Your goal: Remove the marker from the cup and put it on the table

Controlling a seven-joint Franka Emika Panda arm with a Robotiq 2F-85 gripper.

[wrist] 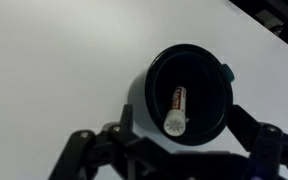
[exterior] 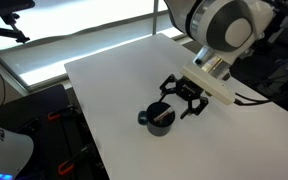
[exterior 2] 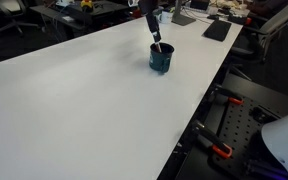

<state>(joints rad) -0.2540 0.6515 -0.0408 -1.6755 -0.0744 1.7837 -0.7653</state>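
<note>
Next, I bring my gripper's open fingers together near the marker's pale end (wrist: 174, 123) but will close on nothing, because the marker isn't between the fingertips yet.
The dark navy cup (exterior: 158, 119) (exterior 2: 161, 60) (wrist: 156, 72) stands upright on the white table (exterior: 109, 80) (exterior 2: 74, 100) (wrist: 54, 60). Inside it leans the marker (wrist: 176, 108) (exterior 2: 158, 46), reddish-brown with its pale end up. In the wrist view my gripper (wrist: 181, 120) hovers over the cup, open. Its black fingers (wrist: 112, 138) stand wide on either side of the rim and touch neither cup nor marker. In both exterior views the gripper (exterior: 184, 98) (exterior 2: 152, 28) sits just above and slightly beside the cup. The cup's small handle (wrist: 227, 72) points away.
The table's near edge (exterior: 84, 130) drops to black equipment with orange parts (exterior 2: 222, 150). A dark flat object (exterior 2: 217, 30) lies at the table's far end. Cluttered desks stand behind (exterior 2: 74, 10). Broad white tabletop surrounds the cup.
</note>
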